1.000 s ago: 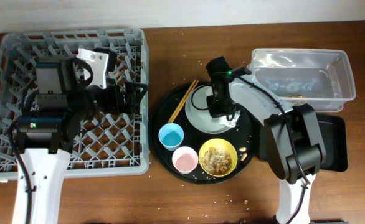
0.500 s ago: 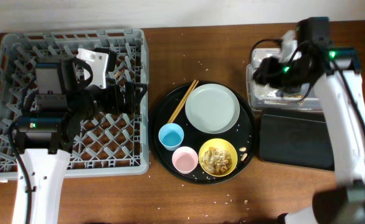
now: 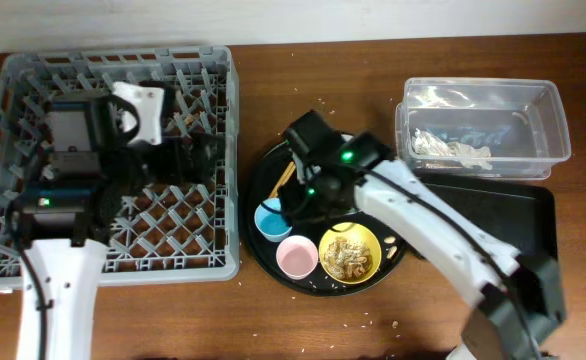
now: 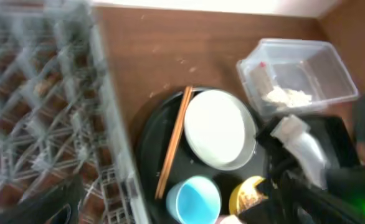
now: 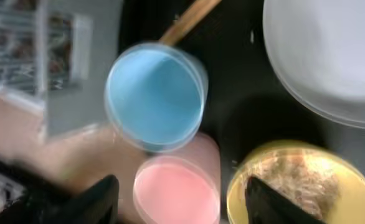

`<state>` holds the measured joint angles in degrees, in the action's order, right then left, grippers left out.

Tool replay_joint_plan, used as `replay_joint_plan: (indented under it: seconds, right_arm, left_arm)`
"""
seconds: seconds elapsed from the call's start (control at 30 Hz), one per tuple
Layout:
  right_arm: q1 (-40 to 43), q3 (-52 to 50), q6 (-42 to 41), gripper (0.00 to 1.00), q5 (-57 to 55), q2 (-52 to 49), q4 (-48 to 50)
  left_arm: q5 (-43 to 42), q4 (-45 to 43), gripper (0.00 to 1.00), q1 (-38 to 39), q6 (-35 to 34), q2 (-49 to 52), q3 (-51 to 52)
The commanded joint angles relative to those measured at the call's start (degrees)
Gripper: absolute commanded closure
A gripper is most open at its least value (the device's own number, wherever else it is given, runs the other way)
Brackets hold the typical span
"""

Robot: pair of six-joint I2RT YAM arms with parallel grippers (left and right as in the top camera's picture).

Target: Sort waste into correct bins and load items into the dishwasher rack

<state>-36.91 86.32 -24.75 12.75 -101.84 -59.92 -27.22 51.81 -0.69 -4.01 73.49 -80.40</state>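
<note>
The light blue cup (image 3: 272,222) stands by the robot's right gripper and the dishwasher rack (image 3: 163,235) lies under its left gripper, so the right gripper should pass the cup over for loading.
My right gripper (image 5: 181,186) is open and empty above the light blue cup, with the pink cup (image 5: 154,96) just in front of it and the yellow bowl (image 5: 294,186) of brown food scraps to the right. In the overhead view, that arm (image 3: 318,165) covers most of the grey-green plate (image 5: 332,50). Wooden chopsticks (image 4: 174,140) lie left of the plate. The white napkin (image 3: 451,150) lies in the clear tub (image 3: 553,120). My left gripper (image 3: 198,157) hangs open and empty over the grey dishwasher rack (image 3: 13,90).
Cups, bowl, plate and chopsticks all sit on a large round black tray (image 3: 263,255). The shallow black rectangular tray (image 3: 523,215) lies right of it, under the clear tub's near side. Crumbs are scattered on the wooden table (image 3: 393,325) around the round tray.
My right arm carried the napkin from the plate to the clear tub, let it go there, and swung back over the cups with its jaws open. The left arm shifted only slightly.
</note>
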Motion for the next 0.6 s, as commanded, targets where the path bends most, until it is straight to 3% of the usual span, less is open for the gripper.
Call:
replay_joint_plan:
  seconds: [0.0, 0.03, 0.17, 0.23, 0.3, 0.43, 0.47, 0.57]
  right_arm:
    - [0.04, -2.51, -2.78, 0.35, -2.25, -6.29, 6.54]
    - [0.07, -2.51, -2.99, 0.41, -2.21, -8.39, 8.61]
    - [1.55, -1.70, -3.37, 0.94, -1.40, -9.70, 9.88]
    - [3.58, 0.37, -2.34, 0.96, -1.38, -6.34, 7.78]
    - [8.00, 5.11, 3.87, 0.96, 4.81, 0.52, 5.03]
    - [17.99, 9.16, 29.33, 0.96, 46.03, 11.21, 4.72]
    - [18.88, 9.16, 32.94, 0.96, 52.72, 11.72, 4.68]
    - [19.23, 9.16, 33.55, 0.96, 56.28, 11.69, 4.87]
  left_arm:
    - [4.09, 3.13, 0.01, -12.39, -8.17, -3.65, -1.46]
    - [4.07, 3.23, 0.01, -14.84, -8.17, -3.74, -1.46]
    - [3.61, 6.56, 0.01, -15.72, -8.13, -3.72, -1.46]
    - [-4.26, 5.62, 0.01, -15.72, -7.15, -3.65, -1.44]
    - [-21.75, 3.58, 0.01, -15.72, -4.37, -2.54, -1.44]
    - [-50.01, 2.71, 0.08, -9.40, 2.58, 3.69, -1.44]
    - [-53.48, 2.71, 0.09, -6.05, 2.60, 5.53, -1.44]
    - [-60.63, 2.67, 0.10, 1.03, 2.60, 7.82, -1.44]
